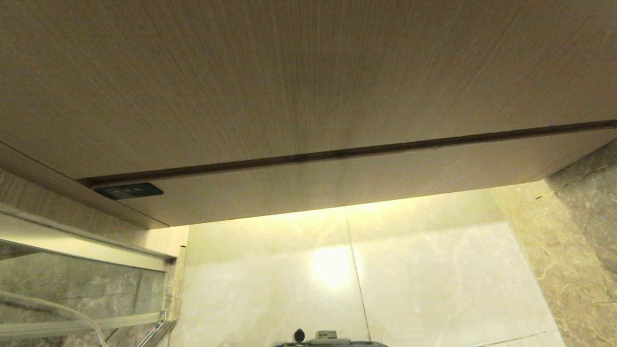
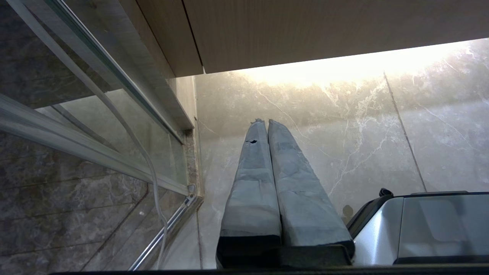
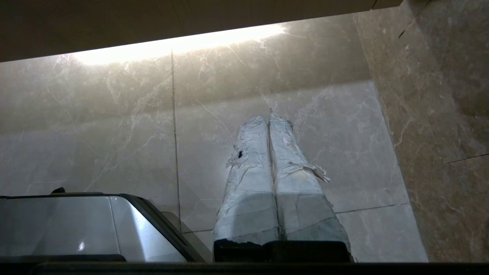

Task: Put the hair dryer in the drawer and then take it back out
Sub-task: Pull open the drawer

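My right gripper faces the floor with the handleless drawer front point(image 1: 358, 179) shut, so I'll turn away, open and hook a finger into the drawer's dark seam point(image 1: 451, 141) before pulling.
The hair dryer is out of view. The drawer point(image 1: 366, 180) shows as a low handleless wood-grain front below a dark seam, shut, under the taller wood panel point(image 1: 289, 72). Neither gripper is in the head view. My left gripper point(image 2: 266, 121) hangs over the marble floor point(image 2: 344, 126) with its padded fingers pressed together and nothing between them. Lower down in front of the wooden cabinet, my right gripper point(image 3: 268, 116) also points at the floor point(image 3: 114, 133), shut and empty.
A glass partition in a metal frame point(image 1: 87, 255) stands at the left, with a white hose point(image 2: 153, 179) in front of it. A brown marble wall point(image 1: 583, 231) closes the right side. My base point(image 1: 332, 340) sits below. A small dark plate point(image 1: 129, 191) is at the drawer's left end.
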Robot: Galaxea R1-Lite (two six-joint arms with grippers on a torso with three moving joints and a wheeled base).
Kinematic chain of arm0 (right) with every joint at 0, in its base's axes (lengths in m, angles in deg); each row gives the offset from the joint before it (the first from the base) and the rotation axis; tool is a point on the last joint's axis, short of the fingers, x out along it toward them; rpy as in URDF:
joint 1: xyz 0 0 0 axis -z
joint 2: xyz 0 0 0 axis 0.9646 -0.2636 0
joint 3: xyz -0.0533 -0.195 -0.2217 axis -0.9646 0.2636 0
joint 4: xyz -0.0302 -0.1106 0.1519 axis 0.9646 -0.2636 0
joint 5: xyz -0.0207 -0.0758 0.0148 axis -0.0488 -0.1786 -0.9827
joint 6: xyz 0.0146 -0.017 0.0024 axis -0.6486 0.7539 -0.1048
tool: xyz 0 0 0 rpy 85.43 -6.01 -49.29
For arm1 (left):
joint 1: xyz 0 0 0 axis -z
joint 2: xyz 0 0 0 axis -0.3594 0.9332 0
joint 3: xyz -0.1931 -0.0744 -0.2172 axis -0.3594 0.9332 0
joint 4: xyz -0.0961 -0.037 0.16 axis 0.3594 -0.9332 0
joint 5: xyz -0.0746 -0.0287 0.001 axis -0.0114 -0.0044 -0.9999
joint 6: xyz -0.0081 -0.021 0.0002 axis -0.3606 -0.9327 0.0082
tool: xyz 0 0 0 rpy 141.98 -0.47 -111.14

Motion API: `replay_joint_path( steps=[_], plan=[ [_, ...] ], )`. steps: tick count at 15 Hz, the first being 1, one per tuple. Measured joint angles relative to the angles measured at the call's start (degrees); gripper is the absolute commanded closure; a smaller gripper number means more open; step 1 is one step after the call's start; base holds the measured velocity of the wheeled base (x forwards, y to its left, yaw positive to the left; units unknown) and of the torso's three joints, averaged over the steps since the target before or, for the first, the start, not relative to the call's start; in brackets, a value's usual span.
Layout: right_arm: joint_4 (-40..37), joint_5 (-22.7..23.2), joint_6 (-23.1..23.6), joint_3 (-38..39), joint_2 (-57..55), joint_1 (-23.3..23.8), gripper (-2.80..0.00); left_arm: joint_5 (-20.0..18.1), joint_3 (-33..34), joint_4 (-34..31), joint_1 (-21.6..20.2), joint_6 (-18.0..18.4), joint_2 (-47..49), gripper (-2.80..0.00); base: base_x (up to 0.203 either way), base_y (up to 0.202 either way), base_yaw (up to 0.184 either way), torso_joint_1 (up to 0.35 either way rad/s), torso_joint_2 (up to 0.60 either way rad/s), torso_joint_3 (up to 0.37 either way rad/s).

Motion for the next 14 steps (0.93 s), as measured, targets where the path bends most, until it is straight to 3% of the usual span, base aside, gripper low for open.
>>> replay_joint_path(
  steps=[8,11,14],
  plan=[
    [-1.0,0.6,2.9,-0.9,-0.1,0.0,0.0,0.0,0.0,0.0,0.0,0.0,0.0,0.0,0.0,0.0,0.0,0.0,0.0,0.0],
    [-7.2,0.7,2.9,-15.3,-2.8,0.0,0.0,0.0,0.0,0.0,0.0,0.0,0.0,0.0,0.0,0.0,0.0,0.0,0.0,0.0],
    [-22.4,2.1,3.2,-39.8,-11.1,0.0,0.0,0.0,0.0,0.0,0.0,0.0,0.0,0.0,0.0,0.0,0.0,0.0,0.0,0.0]
  ],
)
